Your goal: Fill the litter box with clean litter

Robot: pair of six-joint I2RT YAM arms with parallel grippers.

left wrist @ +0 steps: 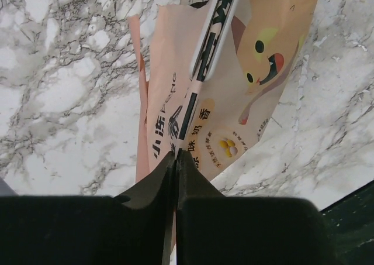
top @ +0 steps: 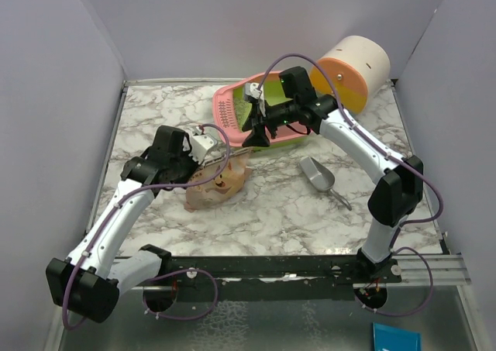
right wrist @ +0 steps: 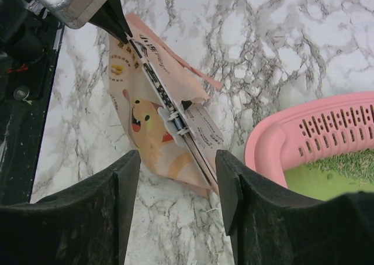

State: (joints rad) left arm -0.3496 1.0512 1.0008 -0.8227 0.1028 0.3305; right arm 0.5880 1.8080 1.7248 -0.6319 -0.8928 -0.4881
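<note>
The white clip is across the pouch's top edge (right wrist: 153, 76) and my left gripper is on the end of that edge, so my right gripper needs to pull the clip (right wrist: 179, 123) off before pouring.
The tan pouch (top: 218, 184) with a cartoon animal lies on the marble table, a white clip (left wrist: 211, 35) along its top edge. My left gripper (top: 209, 156) is shut on the pouch's edge (left wrist: 175, 155); the pouch (left wrist: 234, 101) stretches away from the jaws. The pink litter box (top: 232, 109) stands behind, its green inside partly hidden by my right arm. In the right wrist view its slotted rim (right wrist: 304, 133) and some pale greenish litter (right wrist: 347, 162) show. My right gripper (top: 256, 139) is open and empty (right wrist: 178, 183), above the table between the pouch (right wrist: 155, 130) and the box.
A grey metal scoop (top: 318, 175) lies right of the pouch. The white-orange-yellow round cabinet (top: 353, 70) stands at the back right, touching the box. Stray litter bits lie on the marble (right wrist: 175, 230). Purple walls close in the sides and back.
</note>
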